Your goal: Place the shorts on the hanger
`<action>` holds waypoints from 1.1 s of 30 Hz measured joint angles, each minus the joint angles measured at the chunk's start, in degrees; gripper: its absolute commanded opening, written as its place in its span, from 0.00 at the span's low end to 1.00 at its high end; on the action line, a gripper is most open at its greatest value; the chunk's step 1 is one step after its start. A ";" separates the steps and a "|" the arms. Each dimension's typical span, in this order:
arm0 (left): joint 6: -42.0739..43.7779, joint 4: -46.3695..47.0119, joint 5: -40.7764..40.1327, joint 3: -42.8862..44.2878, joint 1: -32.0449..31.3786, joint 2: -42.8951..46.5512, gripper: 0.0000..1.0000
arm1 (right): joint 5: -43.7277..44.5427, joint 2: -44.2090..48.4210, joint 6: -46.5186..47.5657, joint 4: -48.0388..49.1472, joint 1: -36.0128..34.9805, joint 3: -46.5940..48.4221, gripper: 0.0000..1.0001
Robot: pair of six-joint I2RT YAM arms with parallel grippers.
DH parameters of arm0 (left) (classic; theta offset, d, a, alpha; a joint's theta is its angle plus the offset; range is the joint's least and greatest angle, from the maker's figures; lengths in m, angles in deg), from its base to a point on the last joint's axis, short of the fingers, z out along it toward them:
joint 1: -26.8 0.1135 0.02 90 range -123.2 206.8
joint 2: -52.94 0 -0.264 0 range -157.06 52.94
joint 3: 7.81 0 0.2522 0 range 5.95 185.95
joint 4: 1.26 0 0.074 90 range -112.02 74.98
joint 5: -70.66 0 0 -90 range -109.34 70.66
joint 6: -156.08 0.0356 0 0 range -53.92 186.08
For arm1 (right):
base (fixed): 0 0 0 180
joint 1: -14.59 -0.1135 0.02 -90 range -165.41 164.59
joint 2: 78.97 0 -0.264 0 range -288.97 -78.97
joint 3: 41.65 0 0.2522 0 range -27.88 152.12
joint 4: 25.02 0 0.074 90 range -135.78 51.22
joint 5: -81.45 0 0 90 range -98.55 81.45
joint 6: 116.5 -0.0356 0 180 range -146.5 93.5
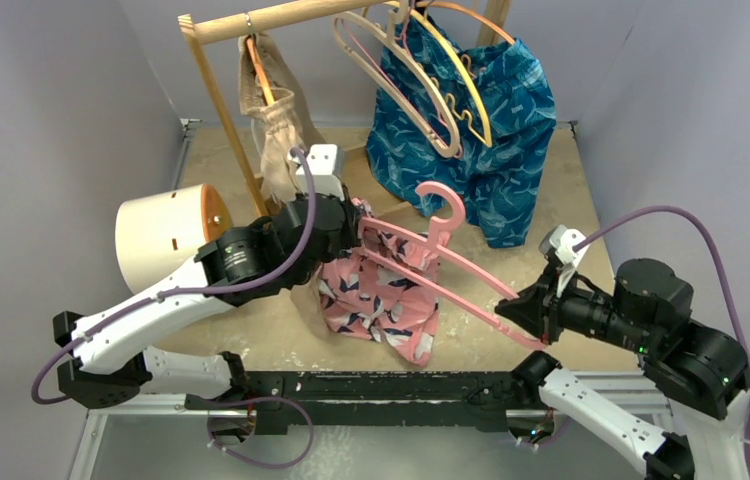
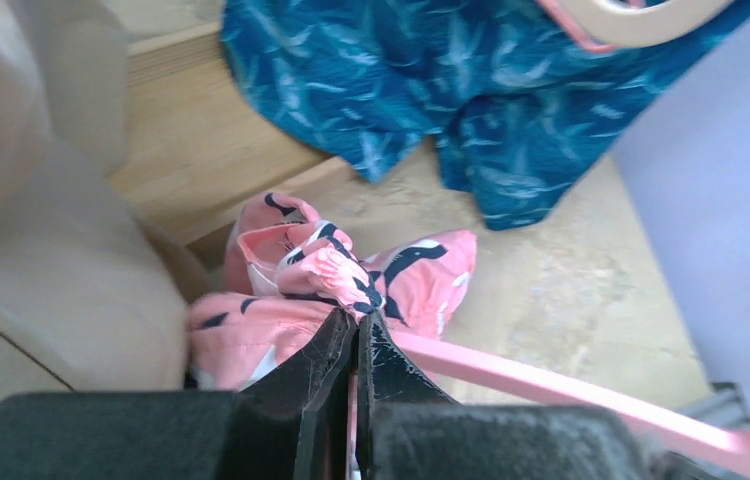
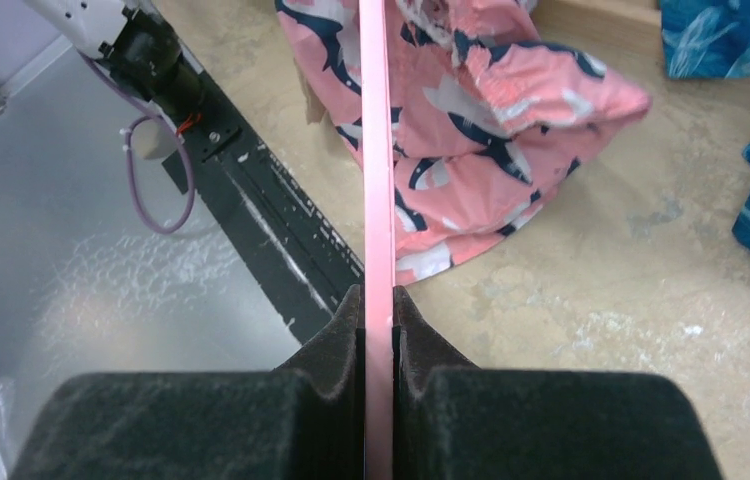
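Note:
My left gripper should pull the shorts' bunched fold (image 2: 336, 275) along while my right gripper pushes the hanger in deeper, because the shorts are bunching at the pink hanger's far end (image 1: 365, 235), too shallow to stay on.
The pink shorts (image 1: 381, 300) with navy and white print hang from my left gripper behind the bar of the pink hanger (image 1: 441, 215), their lower part resting on the table. My left gripper (image 1: 356, 228) is shut on a bunched fold of the shorts (image 2: 336, 265) at the hanger's left end. My right gripper (image 1: 503, 312) is shut on the hanger's right arm (image 3: 378, 180), holding it above the table. The shorts also show in the right wrist view (image 3: 481, 120), and the hanger bar in the left wrist view (image 2: 571, 385).
A wooden rack (image 1: 281, 18) stands at the back with beige shorts (image 1: 273, 130) on an orange hanger, blue patterned shorts (image 1: 481, 140) and beige and yellow hangers (image 1: 431, 90). A white cylinder (image 1: 161, 235) lies at the left. A black rail (image 1: 371, 385) runs along the table's near edge.

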 measured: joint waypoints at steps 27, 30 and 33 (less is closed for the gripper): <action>25.94 18.78 30.60 -6.38 0.09 7.17 0.42 | 2.93 13.70 -2.51 29.81 0.07 -21.51 0.00; 32.30 16.37 32.70 -4.74 0.09 7.26 0.46 | 2.80 14.19 -2.62 31.43 0.07 -22.64 0.00; 39.17 15.28 35.95 -3.58 0.09 8.15 0.47 | 2.49 14.14 -2.60 32.24 0.07 -23.37 0.00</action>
